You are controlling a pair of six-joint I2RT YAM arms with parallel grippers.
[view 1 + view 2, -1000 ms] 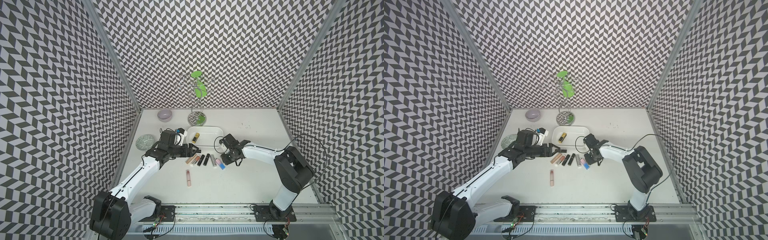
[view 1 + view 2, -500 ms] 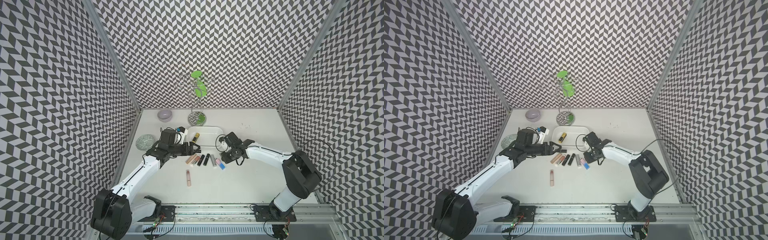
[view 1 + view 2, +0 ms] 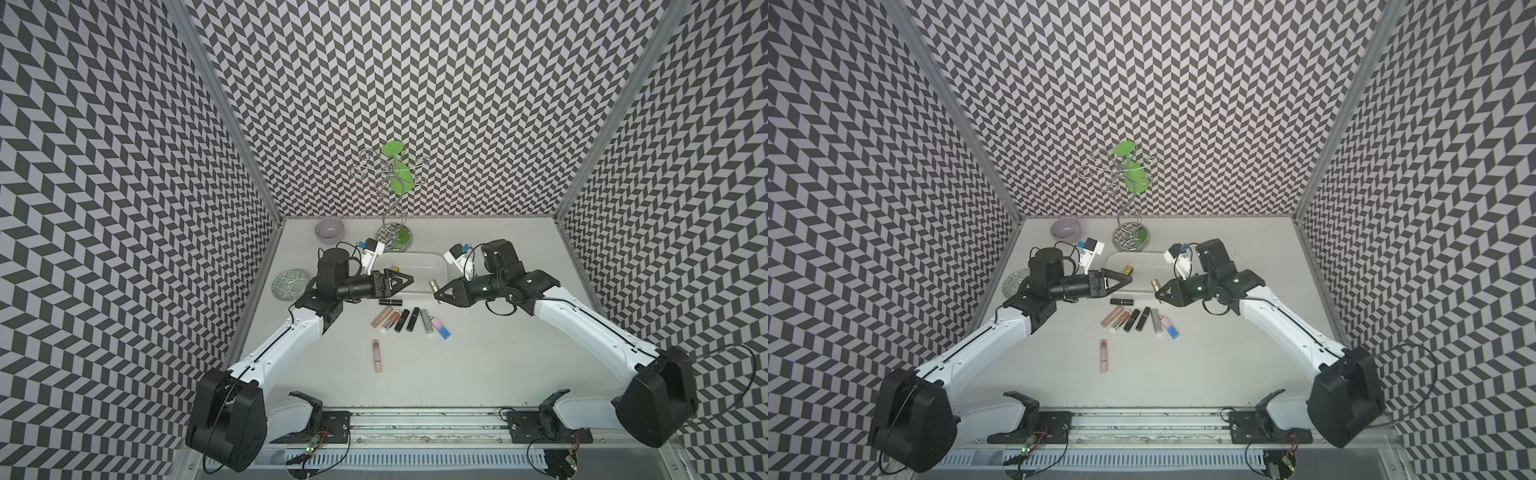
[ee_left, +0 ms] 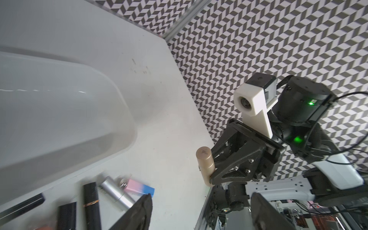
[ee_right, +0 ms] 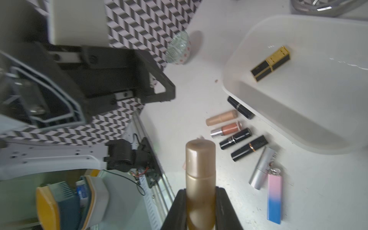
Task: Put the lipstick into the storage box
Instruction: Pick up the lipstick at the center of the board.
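Note:
My left gripper goes on moving toward the gold lipstick's upper end (image 3: 432, 283) until its fingers close on it, because that upper end stands free of my right gripper's fingers.
My right gripper (image 5: 201, 209) is shut on a gold lipstick (image 5: 200, 175), which stands up out of the jaws. In both top views the lipstick (image 3: 434, 286) (image 3: 1155, 284) hangs by the front right corner of the white storage box (image 3: 419, 272) (image 3: 1144, 266). A black-and-gold lipstick (image 5: 270, 63) lies inside the box (image 5: 235, 65). My left gripper (image 3: 405, 279) (image 4: 199, 211) is open and holds nothing, hovering at the box's front left corner. The left wrist view shows the right gripper (image 4: 211, 175) gripping the gold lipstick (image 4: 206, 165) beside the box (image 4: 59, 109).
Several lipsticks (image 3: 402, 320) lie in a row in front of the box, ending with a silver tube (image 3: 427, 321) and a pink-blue one (image 3: 441, 328). A pink lipstick (image 3: 377, 355) lies alone, nearer. Lilac bowl (image 3: 329, 229), green bowl (image 3: 289, 284) and wire stand (image 3: 392, 237) sit behind and left.
My right gripper closed on the gold lipstick at the row's right end and lifted it back toward the box. The left arm has risen and shifted a little.

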